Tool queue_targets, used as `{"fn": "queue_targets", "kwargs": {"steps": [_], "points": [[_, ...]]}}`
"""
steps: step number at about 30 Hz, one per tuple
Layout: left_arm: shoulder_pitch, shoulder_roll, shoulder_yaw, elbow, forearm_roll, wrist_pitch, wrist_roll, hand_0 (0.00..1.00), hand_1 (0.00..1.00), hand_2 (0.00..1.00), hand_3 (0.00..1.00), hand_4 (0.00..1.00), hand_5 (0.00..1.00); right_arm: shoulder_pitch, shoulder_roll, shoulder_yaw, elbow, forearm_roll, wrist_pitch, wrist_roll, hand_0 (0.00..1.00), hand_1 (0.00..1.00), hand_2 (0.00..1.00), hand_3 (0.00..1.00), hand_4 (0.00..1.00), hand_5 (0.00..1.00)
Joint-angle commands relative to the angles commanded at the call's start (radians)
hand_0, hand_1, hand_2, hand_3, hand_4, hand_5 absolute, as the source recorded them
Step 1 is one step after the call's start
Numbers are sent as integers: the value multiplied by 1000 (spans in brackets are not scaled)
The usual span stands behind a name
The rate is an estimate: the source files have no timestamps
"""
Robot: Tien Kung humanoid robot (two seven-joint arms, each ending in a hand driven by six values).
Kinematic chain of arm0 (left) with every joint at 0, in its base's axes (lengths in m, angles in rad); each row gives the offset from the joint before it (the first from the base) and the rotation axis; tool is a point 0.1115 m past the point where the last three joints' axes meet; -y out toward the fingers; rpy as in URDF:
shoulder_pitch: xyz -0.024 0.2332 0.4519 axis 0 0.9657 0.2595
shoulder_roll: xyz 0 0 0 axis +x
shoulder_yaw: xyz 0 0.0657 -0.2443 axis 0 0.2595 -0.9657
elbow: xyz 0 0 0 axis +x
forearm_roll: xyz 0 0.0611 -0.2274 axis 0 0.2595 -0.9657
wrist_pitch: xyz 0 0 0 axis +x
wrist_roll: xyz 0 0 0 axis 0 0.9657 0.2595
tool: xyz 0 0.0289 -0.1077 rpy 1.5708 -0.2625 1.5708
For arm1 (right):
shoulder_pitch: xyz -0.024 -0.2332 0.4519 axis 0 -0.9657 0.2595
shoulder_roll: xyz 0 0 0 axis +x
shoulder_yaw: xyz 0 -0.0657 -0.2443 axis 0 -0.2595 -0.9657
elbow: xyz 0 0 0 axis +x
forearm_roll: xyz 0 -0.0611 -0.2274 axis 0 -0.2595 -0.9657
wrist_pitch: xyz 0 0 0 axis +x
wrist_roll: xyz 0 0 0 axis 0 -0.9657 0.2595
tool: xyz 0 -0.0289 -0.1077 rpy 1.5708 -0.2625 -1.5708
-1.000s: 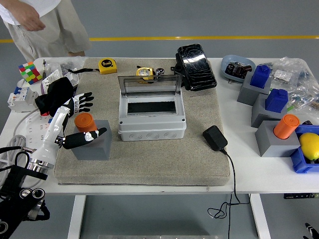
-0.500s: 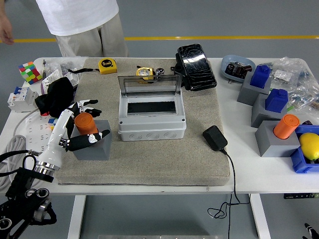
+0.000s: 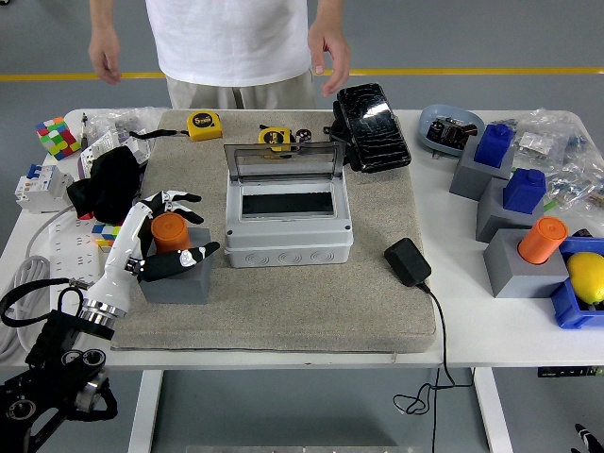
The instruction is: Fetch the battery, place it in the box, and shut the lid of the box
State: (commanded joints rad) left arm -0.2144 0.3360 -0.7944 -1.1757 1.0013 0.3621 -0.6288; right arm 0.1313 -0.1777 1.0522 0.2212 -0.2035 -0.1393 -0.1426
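My gripper will lift the orange battery (image 3: pixel 171 232), and it will come out and leave the grey block holder (image 3: pixel 177 287) behind, because smooth round sides rise above that holder.
An orange cylinder battery (image 3: pixel 170 231) stands upright in a grey block holder (image 3: pixel 179 274) on the left of the mat. My left hand (image 3: pixel 166 234) is open around it, fingers behind it and thumb in front, not closed on it. The grey box (image 3: pixel 287 225) sits at the mat's centre with its clear lid (image 3: pixel 282 162) raised at the back. My right hand is almost out of view.
A person stands at the far side, hands (image 3: pixel 328 58) hanging above the table edge. A black adapter (image 3: pixel 407 260) with cable lies right of the box. A black pouch (image 3: pixel 372 115), tape measures (image 3: pixel 203 124), a Rubik's cube (image 3: pixel 56 136) and grey holders with blue and orange parts (image 3: pixel 524 247) surround the mat.
My left hand moved right and closed in around the orange battery. The person walked from the far left to the middle of the far side.
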Motion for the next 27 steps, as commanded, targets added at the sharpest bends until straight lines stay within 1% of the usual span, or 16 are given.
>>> {"fn": "queue_targets", "kwargs": {"steps": [5, 6, 11, 12, 17, 18, 23, 24, 27], "points": [[-15, -10, 11, 15, -3, 5, -1, 325, 409, 388, 505, 998, 2, 0, 0, 0, 0, 1, -1, -1, 626, 647, 647, 555, 958, 505], [-17, -11, 12, 17, -3, 7, -3, 127, 270, 343, 468, 998, 2, 0, 0, 0, 0, 2, -1, 0, 625, 648, 646, 555, 958, 505], [-25, -12, 12, 24, -6, 25, -17, 127, 270, 343, 468, 998, 2, 0, 0, 2, 0, 1, -1, -1, 625, 648, 646, 555, 958, 505], [-25, -12, 12, 24, -7, 30, -17, 63, 181, 312, 431, 998, 2, -1, 0, 1, -1, 1, -1, -1, 626, 647, 646, 555, 958, 505], [-30, -13, 16, 33, -11, 47, -17, 63, 181, 312, 431, 998, 2, -1, 2, 0, 0, 2, -1, 2, 626, 647, 646, 555, 958, 505], [-30, -13, 17, 34, -10, 48, -17, 39, 126, 272, 369, 998, 2, -1, 2, 0, 0, 2, -1, 2, 625, 648, 646, 556, 958, 504], [-31, -14, 21, 35, -8, 53, -17, 39, 126, 272, 369, 998, 2, -2, 2, -1, 0, 2, -1, 3, 625, 648, 646, 556, 958, 504], [-31, -14, 22, 35, -9, 53, -17, 11, 88, 249, 319, 956, 2, -2, 2, -1, 0, 2, -1, 3, 625, 647, 647, 555, 957, 502], [-33, -13, 21, 30, -7, 53, -17, 11, 88, 249, 319, 956, 2, -1, 2, -2, -1, 3, 0, 2, 625, 647, 647, 555, 957, 502]]}}
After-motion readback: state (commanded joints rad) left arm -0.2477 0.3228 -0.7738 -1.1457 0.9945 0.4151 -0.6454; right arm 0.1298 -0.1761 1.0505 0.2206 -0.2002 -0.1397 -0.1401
